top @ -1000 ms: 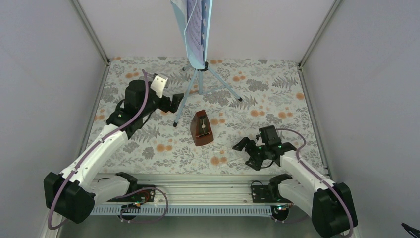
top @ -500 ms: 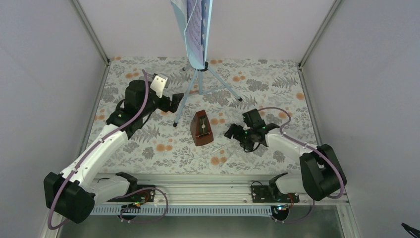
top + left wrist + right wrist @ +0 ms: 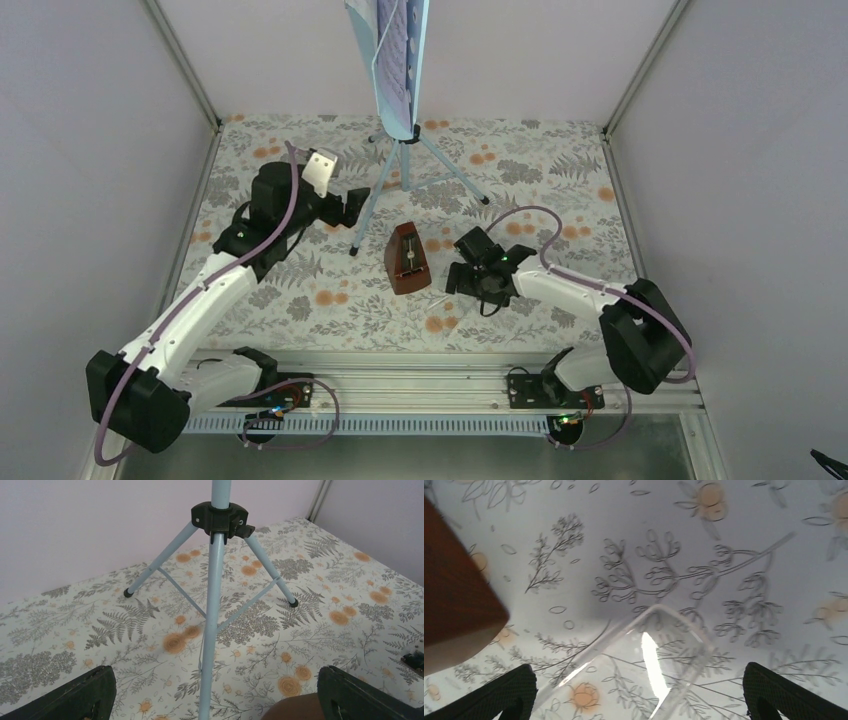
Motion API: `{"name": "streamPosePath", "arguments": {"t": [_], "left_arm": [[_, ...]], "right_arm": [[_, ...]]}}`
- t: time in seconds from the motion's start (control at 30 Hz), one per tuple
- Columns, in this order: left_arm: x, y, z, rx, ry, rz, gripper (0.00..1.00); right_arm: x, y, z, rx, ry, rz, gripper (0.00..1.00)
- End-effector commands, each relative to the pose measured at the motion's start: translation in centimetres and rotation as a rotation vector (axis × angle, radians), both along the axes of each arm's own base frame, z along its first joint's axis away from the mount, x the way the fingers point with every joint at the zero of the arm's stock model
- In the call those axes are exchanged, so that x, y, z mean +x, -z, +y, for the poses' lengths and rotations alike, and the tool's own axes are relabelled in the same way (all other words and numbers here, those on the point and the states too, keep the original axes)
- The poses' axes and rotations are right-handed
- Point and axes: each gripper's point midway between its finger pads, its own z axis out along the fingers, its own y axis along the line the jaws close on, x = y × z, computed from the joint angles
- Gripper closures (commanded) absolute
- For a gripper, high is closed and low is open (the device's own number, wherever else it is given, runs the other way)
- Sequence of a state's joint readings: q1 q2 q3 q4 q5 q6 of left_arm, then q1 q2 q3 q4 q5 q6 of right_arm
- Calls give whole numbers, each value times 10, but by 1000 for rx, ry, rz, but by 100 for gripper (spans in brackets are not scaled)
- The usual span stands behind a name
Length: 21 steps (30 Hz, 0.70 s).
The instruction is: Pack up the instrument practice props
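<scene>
My right gripper should back off because the clear plastic piece (image 3: pixel 624 672) lies flat and at an angle beneath it, and my left gripper should take its loose end (image 3: pixel 432 305).
The pale-blue music stand (image 3: pixel 403 160) stands at the back middle on tripod legs, with sheet-music pages (image 3: pixel 392 50) on its desk. The reddish-brown metronome (image 3: pixel 406 260) stands upright in front of it. My left gripper (image 3: pixel 354 206) is open beside the stand's front leg (image 3: pixel 212 610), which stands beyond its fingertips, untouched. My right gripper (image 3: pixel 459 275) is open, low over the cloth just right of the metronome (image 3: pixel 454 590). A clear plastic piece (image 3: pixel 644 655) lies flat on the cloth between its fingers, not gripped.
A floral cloth (image 3: pixel 560 200) covers the floor. White walls close in the back and both sides. The aluminium rail (image 3: pixel 400 375) with both arm bases runs along the near edge. The other two tripod feet (image 3: pixel 128 593) (image 3: pixel 294 603) rest on the cloth behind.
My right arm has swung left and forward from the near right to the metronome's side. The left arm and the props have not moved.
</scene>
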<state>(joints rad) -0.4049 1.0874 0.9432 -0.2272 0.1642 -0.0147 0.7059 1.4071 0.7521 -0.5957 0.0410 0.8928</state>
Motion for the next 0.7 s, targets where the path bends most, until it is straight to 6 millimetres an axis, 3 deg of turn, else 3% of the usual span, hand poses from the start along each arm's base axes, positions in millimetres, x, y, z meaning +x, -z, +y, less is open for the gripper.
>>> {"name": "streamPosePath", "arguments": {"t": [0.0, 0.17, 0.3, 0.37, 0.5, 0.57, 0.67], "left_arm": [[-4, -8, 2, 2, -8, -26, 0], [-19, -13, -18, -28, 49, -8, 2], [-66, -25, -74, -130, 165, 50, 9], [-98, -17, -113, -114, 229, 115, 11], [-150, 12, -172, 3, 291, 190, 14], [-170, 41, -195, 69, 318, 242, 16], [-177, 93, -203, 157, 291, 348, 19]], "right_arm": [[11, -19, -18, -80, 64, -77, 2], [12, -13, -17, -7, 56, -70, 0], [22, -20, -37, 78, 125, -113, 0], [27, -28, -53, 87, 155, -150, 0], [37, -45, -77, 107, 200, -217, 0], [42, -55, -87, 117, 218, -254, 0], [50, -68, -99, 149, 232, -312, 0]]}}
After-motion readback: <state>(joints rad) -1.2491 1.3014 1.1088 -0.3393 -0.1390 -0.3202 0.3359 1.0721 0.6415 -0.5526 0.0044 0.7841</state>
